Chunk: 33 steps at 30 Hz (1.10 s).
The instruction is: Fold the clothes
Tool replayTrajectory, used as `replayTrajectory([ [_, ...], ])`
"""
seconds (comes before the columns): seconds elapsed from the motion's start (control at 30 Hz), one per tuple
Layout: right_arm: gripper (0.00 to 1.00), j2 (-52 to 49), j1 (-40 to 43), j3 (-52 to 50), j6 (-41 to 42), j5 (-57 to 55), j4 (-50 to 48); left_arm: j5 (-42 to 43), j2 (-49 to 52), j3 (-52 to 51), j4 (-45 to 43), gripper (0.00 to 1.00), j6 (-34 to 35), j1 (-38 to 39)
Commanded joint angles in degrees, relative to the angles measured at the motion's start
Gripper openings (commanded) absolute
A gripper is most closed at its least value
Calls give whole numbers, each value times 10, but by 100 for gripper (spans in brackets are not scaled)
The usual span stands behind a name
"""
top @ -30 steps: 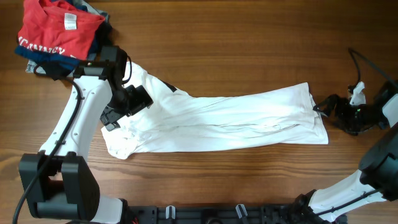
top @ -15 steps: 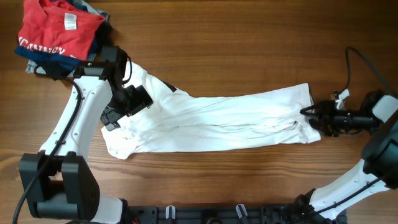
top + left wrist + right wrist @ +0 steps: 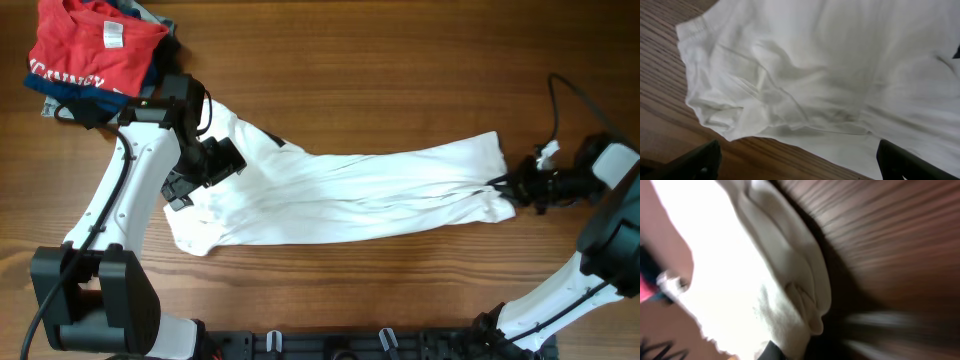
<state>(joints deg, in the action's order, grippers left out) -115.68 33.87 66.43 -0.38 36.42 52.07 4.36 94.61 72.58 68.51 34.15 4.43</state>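
Next, I bring my right gripper left, open it and spread the shirt's far edge (image 3: 468, 144), because it is pulling the white shirt into a narrow piece of cloth by the shirt's bunched end (image 3: 485, 190).
The clothes (image 3: 360, 190), a wrinkled white shirt, lie stretched left to right across the wooden table (image 3: 400, 70). My left gripper (image 3: 190, 180) hovers over the shirt's left end, close to a short sleeve. In the left wrist view its dark fingers (image 3: 702, 160) stand wide apart and open, and the white fabric (image 3: 830, 75) beyond them is not held. My right gripper (image 3: 512, 186) is at the shirt's right edge, shut on a bunched fold of it. The right wrist view is blurred and shows the gathered cloth (image 3: 790, 305) running into the gripper (image 3: 785, 352).
A red printed T-shirt (image 3: 95, 45) lies on dark folded garments (image 3: 60, 95) at the table's far left corner, just behind the left arm. A black cable (image 3: 553, 100) loops above the right arm.
My right gripper has moved left onto the shirt's right edge and shut on it, and the lower right corner of the cloth has bunched inward. The left arm has not moved.
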Motion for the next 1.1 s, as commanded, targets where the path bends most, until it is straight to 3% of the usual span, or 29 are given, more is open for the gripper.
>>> replayTrajectory([
  [0.0,4,85,7,41,52,-197,5,3,0,-4,-2,100,-7,0],
  [0.1,4,147,7,41,73,-290,-2,3,0,-4,0,100,-7,0],
  [0.4,4,176,-52,41,71,-297,14,27,0,-4,5,100,-7,0],
  [0.53,4,176,-117,41,101,-346,30,29,0,-4,5,100,-7,0],
  [0.67,4,176,-207,41,188,-451,60,29,0,-4,5,100,-7,0],
  [1.07,4,177,-411,30,235,-459,116,28,0,-4,3,100,-7,0],
])
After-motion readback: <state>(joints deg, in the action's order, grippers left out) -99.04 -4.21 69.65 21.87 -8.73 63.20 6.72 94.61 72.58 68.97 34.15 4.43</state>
